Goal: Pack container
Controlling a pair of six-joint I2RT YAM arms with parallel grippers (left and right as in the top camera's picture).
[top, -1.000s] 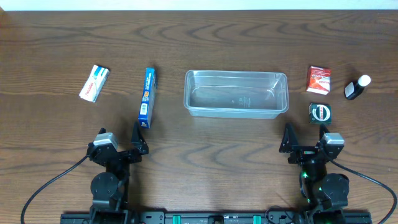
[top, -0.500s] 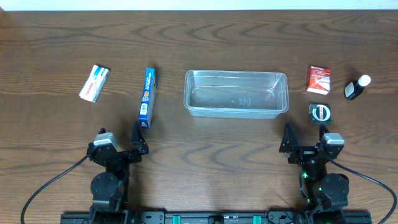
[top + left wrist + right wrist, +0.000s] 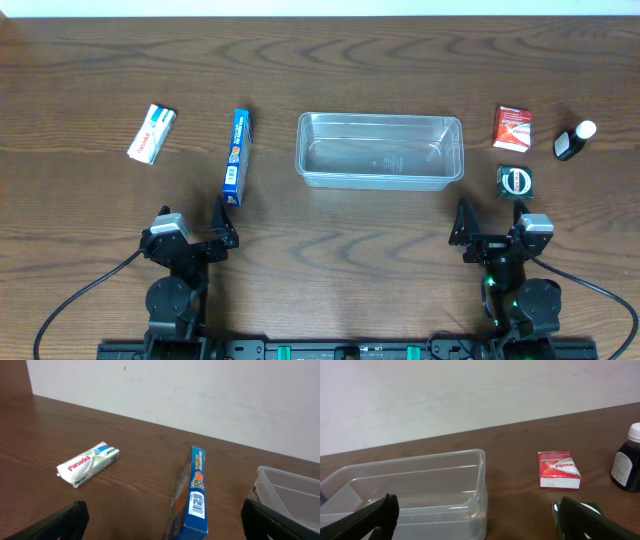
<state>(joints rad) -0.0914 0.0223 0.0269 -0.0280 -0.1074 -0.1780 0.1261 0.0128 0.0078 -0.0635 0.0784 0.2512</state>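
Observation:
Next, my left gripper moves up first and then grabs the box's far half (image 3: 240,134) from above, because the gripper still points nearly level and faces the blue box's near end (image 3: 232,197).
The clear plastic container (image 3: 380,150) sits empty at the table's middle; it also shows in the right wrist view (image 3: 410,492) and at the right edge of the left wrist view (image 3: 292,492). A blue box (image 3: 236,156) stands on its edge left of it, close ahead of my left gripper (image 3: 162,522). A white Panadol box (image 3: 151,133) lies farther left. A red box (image 3: 512,128), a black-green box (image 3: 516,181) and a dark bottle (image 3: 574,141) lie right of the container. My left gripper (image 3: 222,228) and right gripper (image 3: 490,228) are open and empty near the front edge.
The wooden table (image 3: 330,70) ends at a white wall at the back. Cables (image 3: 80,300) run from both grippers outward to the front edge.

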